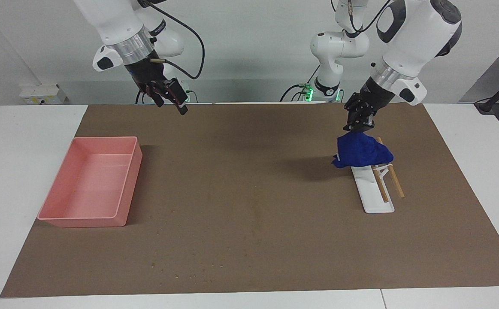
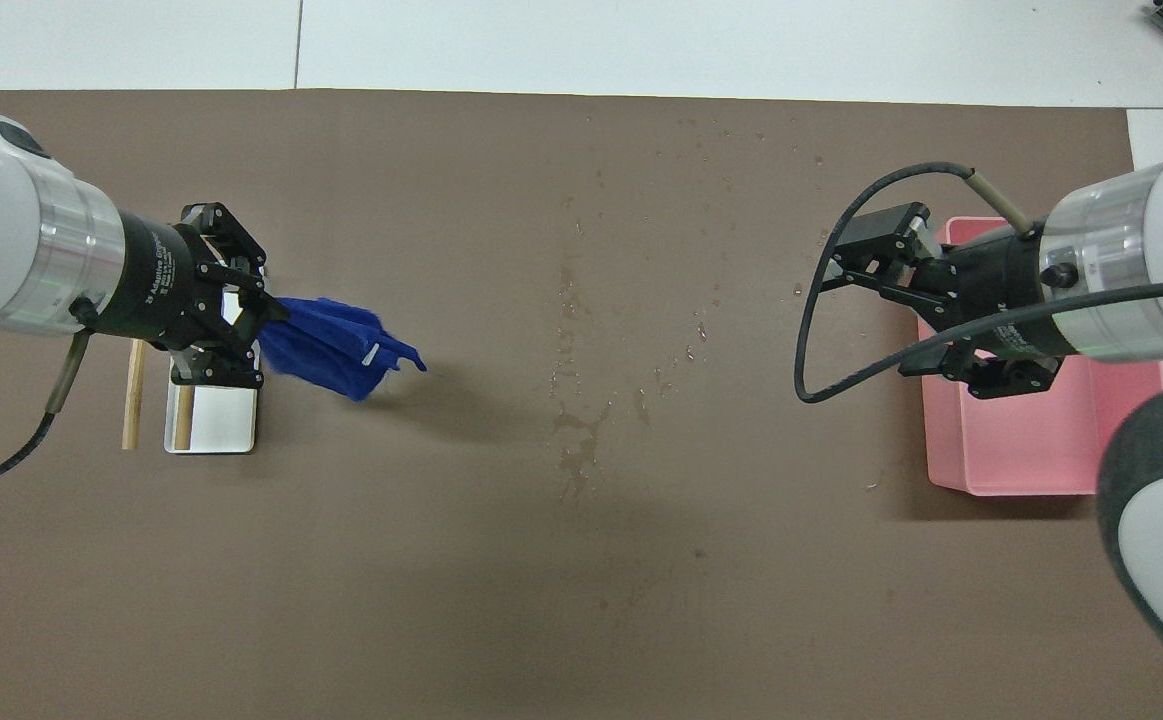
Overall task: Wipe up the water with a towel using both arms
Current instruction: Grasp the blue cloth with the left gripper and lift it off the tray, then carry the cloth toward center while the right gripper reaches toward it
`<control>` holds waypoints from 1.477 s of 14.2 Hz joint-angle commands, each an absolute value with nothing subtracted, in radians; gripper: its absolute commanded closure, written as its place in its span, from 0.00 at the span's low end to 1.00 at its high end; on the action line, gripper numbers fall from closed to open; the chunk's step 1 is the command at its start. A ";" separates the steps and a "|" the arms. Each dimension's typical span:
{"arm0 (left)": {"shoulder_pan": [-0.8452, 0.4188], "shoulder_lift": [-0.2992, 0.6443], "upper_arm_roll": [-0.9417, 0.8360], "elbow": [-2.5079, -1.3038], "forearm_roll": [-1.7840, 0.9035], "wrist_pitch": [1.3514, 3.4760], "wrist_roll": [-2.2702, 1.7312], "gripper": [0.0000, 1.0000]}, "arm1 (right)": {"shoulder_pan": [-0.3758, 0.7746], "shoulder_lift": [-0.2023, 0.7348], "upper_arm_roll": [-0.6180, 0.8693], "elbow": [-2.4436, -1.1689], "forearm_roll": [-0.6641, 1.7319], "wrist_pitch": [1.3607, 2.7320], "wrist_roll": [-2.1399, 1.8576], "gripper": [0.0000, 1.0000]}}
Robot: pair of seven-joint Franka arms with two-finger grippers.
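The blue towel [image 2: 331, 344] droops in bunched, limp folds [image 2: 366, 359], so I expect it to drag along as a crumpled bundle when I pull it over the water.
The blue towel [image 1: 361, 151] [image 2: 336, 345] hangs bunched from my left gripper [image 1: 358, 125] [image 2: 266, 315], which is shut on its top. It dangles in the air over the brown mat beside the white rack [image 1: 373, 195]. Water [image 2: 576, 440] lies as droplets and thin streaks on the middle of the mat. My right gripper [image 1: 171, 96] [image 2: 876, 300] is open and holds nothing, raised over the mat beside the pink tray [image 1: 62, 189] [image 2: 1031, 465].
The white rack [image 2: 226, 415] carries two wooden rods [image 1: 395, 180] [image 2: 131, 395] at the left arm's end of the mat. A black cable loops from the right wrist. White table borders the brown mat [image 1: 253, 253].
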State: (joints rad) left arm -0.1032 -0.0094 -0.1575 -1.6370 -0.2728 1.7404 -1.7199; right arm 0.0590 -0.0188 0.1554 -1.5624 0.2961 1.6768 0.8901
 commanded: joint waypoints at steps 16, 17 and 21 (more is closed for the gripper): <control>-0.112 -0.006 -0.463 -1.333 -0.291 1.718 -2.160 1.00 | 0.166 0.142 0.160 -1.560 0.640 1.907 1.344 0.01; -0.112 -0.009 -0.477 -1.332 -0.291 1.735 -2.172 1.00 | 0.167 0.159 0.160 -1.560 0.661 1.908 1.345 0.01; -0.112 -0.028 -0.514 -1.316 -0.311 1.828 -2.223 1.00 | 0.227 0.245 0.160 -1.560 0.673 2.006 1.425 0.02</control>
